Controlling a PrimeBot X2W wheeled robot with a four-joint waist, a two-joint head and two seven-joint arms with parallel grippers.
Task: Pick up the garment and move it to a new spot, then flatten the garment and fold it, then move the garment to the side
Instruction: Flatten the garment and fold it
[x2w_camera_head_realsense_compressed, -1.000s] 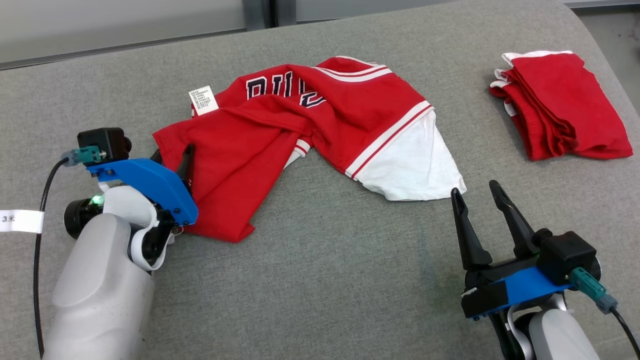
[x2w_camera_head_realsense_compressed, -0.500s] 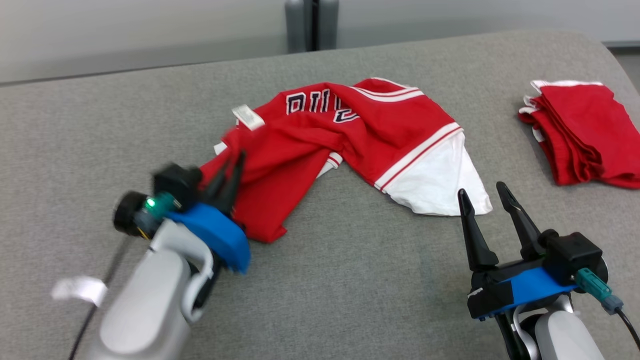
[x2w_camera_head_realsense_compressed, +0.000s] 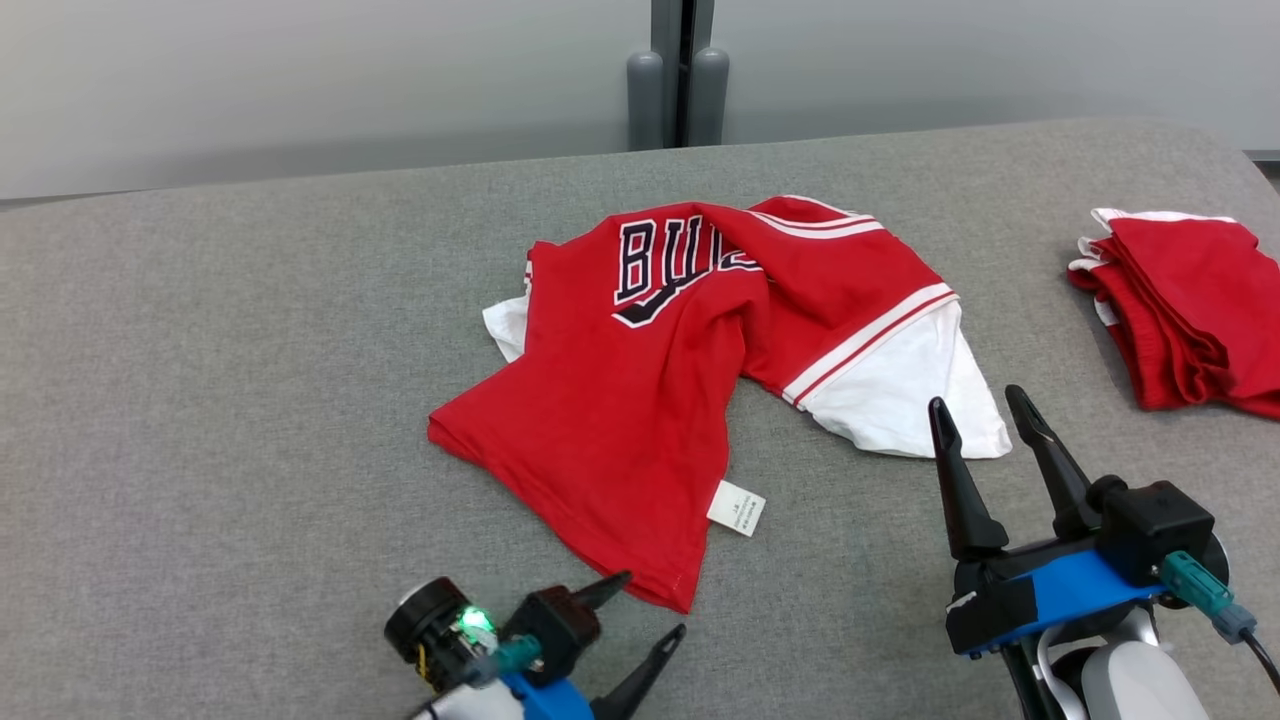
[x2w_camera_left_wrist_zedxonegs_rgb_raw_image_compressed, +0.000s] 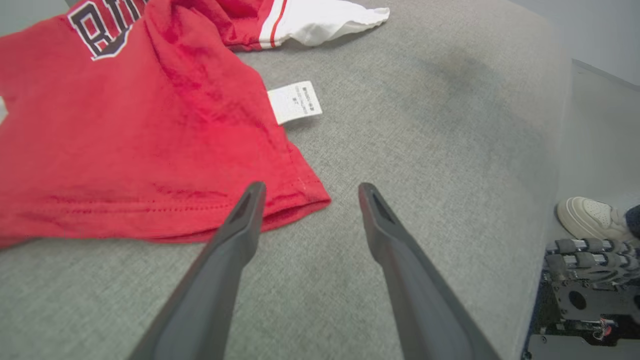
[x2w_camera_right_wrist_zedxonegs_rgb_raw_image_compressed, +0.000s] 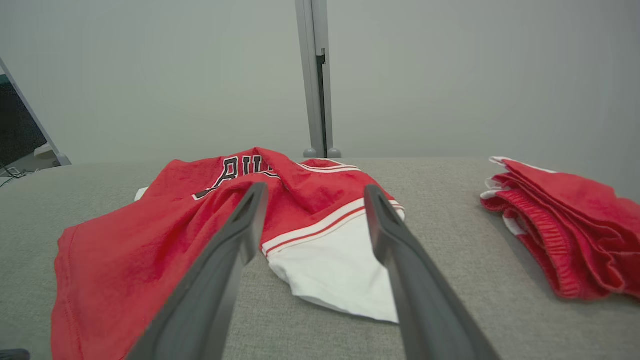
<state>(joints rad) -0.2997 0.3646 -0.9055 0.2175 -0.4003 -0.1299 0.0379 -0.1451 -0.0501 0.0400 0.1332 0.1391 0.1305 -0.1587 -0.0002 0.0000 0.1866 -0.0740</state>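
The black lettering stops at the bunched fold (x2w_camera_head_realsense_compressed: 746, 274), so I expect the garment (x2w_camera_head_realsense_compressed: 600, 414) to show more hidden lettering when I pull its hem to the side.
The garment (x2w_camera_head_realsense_compressed: 640, 400), a red jersey T-shirt with a white sleeve and part of its black lettering showing, lies crumpled in the middle of the grey surface. Its small white tag (x2w_camera_head_realsense_compressed: 737, 508) rests at the near edge. My left gripper (x2w_camera_head_realsense_compressed: 650, 605) is open at the bottom of the head view, just short of the garment's (x2w_camera_left_wrist_zedxonegs_rgb_raw_image_compressed: 125, 140) near hem corner, nothing between its fingers. My right gripper (x2w_camera_head_realsense_compressed: 985, 420) stands open at the lower right, its tips close to the white sleeve (x2w_camera_right_wrist_zedxonegs_rgb_raw_image_compressed: 340, 265) of the garment (x2w_camera_right_wrist_zedxonegs_rgb_raw_image_compressed: 165, 235).
Folded red shorts (x2w_camera_head_realsense_compressed: 1185, 310) lie at the far right of the grey padded surface (x2w_camera_head_realsense_compressed: 250, 400). In the left wrist view the surface's edge drops off at right, with a pale shoe (x2w_camera_left_wrist_zedxonegs_rgb_raw_image_compressed: 585, 220) and machinery on the floor below.
My left gripper pulled the garment's corner towards me, let it go and now sits open by the hem. The shirt lies more spread out. The camera view has shifted. The right gripper held still.
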